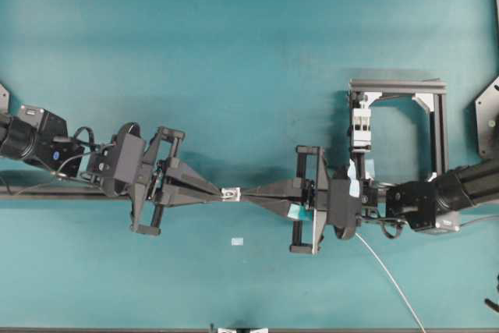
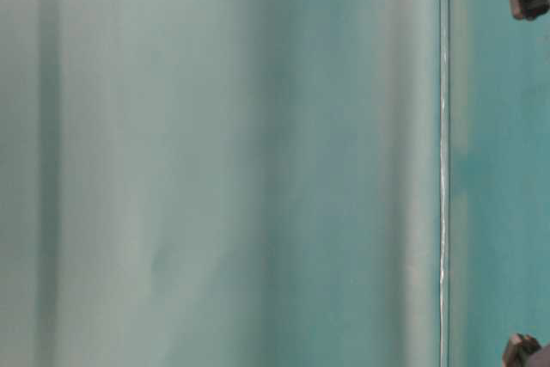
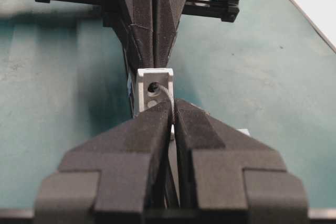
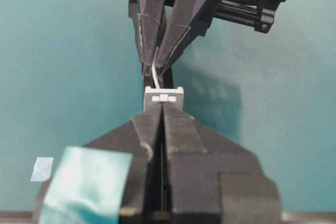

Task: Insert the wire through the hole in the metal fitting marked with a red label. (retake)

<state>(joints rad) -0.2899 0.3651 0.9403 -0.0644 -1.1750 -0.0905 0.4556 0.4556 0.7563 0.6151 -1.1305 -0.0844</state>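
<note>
The robot's right gripper is pinning the wire (image 1: 243, 193) behind the metal fitting, so the right gripper should open and move back before the left gripper pulls the wire's end (image 3: 168, 95) through.
The small silvery metal fitting (image 1: 231, 193) sits fixed on the black rail between my two gripper tips. In the left wrist view the fitting (image 3: 155, 90) shows its dark hole (image 3: 153, 86). The thin grey wire (image 3: 169, 98) comes out of the hole and curves down into my left gripper (image 3: 174, 106), which is shut on it. My right gripper (image 4: 163, 109) is shut just behind the fitting (image 4: 164, 98), with a thin line of wire running along its jaw gap. More wire (image 1: 390, 271) trails behind the right arm. No red label shows.
A black metal frame (image 1: 398, 87) with a white slotted clamp block (image 1: 360, 126) stands at the right. A pale paper tag (image 1: 237, 242) lies on the table below the grippers. Teal tape (image 4: 86, 182) sticks to my right gripper. The table-level view is blurred teal.
</note>
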